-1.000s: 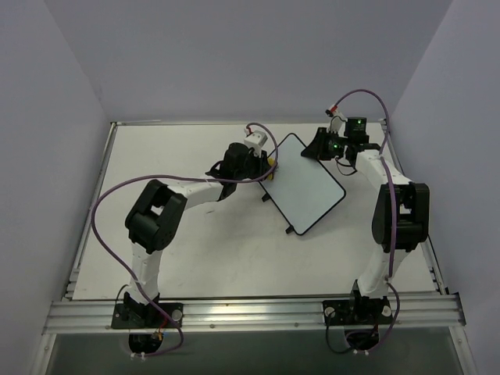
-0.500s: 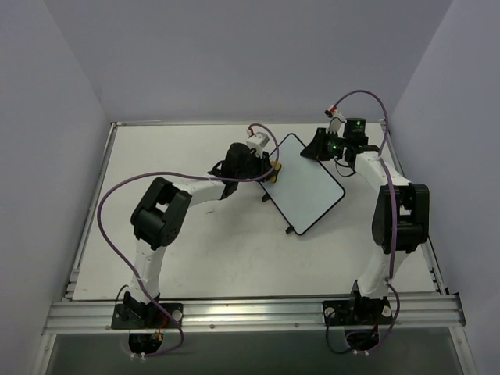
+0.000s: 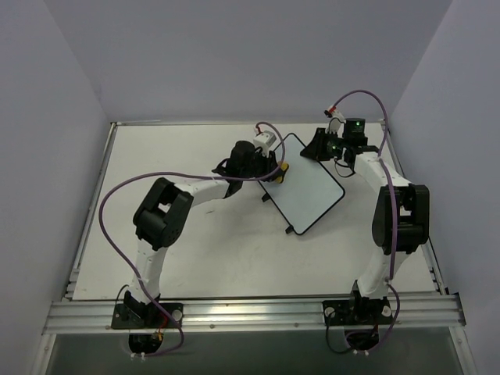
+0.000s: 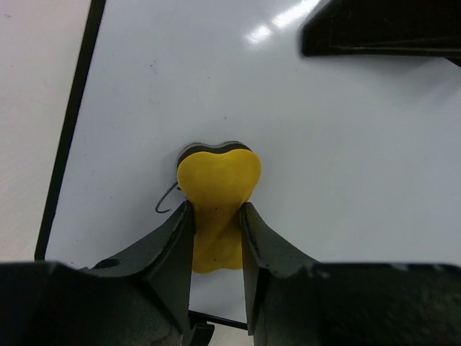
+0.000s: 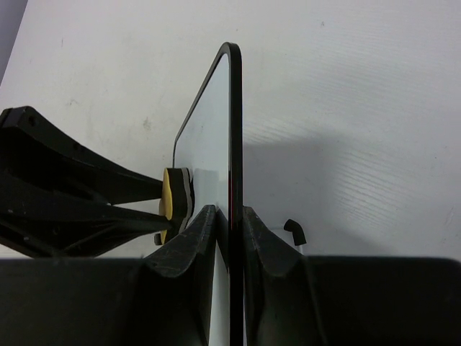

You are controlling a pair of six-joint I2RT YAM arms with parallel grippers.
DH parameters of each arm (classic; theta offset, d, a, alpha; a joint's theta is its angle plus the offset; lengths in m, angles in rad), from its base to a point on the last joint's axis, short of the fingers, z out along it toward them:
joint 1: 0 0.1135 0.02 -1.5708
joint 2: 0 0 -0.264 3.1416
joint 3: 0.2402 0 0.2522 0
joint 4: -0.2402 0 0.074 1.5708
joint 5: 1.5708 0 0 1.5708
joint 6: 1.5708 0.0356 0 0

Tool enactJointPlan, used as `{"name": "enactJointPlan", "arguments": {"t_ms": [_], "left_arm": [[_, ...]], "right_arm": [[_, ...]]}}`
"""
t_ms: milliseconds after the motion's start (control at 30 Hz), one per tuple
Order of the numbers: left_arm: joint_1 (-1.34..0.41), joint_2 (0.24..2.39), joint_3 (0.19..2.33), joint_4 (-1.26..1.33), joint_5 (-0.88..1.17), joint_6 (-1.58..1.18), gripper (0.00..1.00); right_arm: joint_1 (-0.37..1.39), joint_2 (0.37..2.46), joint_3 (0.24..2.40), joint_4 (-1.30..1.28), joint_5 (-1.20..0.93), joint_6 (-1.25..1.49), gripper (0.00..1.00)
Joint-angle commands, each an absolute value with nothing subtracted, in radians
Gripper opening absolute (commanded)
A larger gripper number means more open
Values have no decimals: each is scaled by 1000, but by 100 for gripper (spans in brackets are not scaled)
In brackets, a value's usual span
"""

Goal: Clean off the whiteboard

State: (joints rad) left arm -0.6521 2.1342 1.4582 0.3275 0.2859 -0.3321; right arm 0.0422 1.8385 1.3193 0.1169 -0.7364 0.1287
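A black pen mark is still there next to the yellow sponge, so my left gripper should wipe the sponge to the whiteboard's near end and back across the mark.
The whiteboard lies tilted at the back middle of the table, white with a thin black frame. My left gripper is shut on the small yellow bone-shaped sponge, pressing it against the board's face near its left edge. A small black pen mark shows just left of the sponge. My right gripper is shut on the board's far edge, one finger on each side of the frame. The sponge also shows in the right wrist view, flat against the board.
The white table is walled by grey panels on the left, back and right. A metal rail runs along the near edge by the arm bases. One of the board's small black feet shows on its underside.
My left gripper has moved to the right with the sponge, from the board's left edge onto its face. The right gripper and the board have stayed put.
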Motion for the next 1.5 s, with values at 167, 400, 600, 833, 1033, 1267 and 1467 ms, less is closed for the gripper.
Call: {"name": "enactJointPlan", "arguments": {"t_ms": [167, 400, 600, 833, 1033, 1267, 1467], "left_arm": [[-568, 2194, 1565, 264, 245, -350, 2], [-572, 2192, 1545, 288, 262, -344, 2], [-630, 2172, 1491, 357, 282, -334, 2], [-753, 2137, 1376, 478, 258, -330, 2], [-834, 2074, 1267, 563, 222, -305, 2], [-925, 2033, 1184, 592, 187, -298, 2], [-1020, 2031, 1147, 614, 147, -272, 2]], "right_arm": [[98, 1806, 1289, 68, -732, 77, 0], [100, 1804, 1284, 75, -730, 77, 0], [104, 1802, 1275, 86, -730, 81, 0], [107, 1793, 1258, 101, -727, 83, 0], [107, 1781, 1227, 132, -729, 94, 0], [120, 1779, 1210, 163, -730, 112, 0], [127, 1772, 1200, 172, -726, 115, 0]]}}
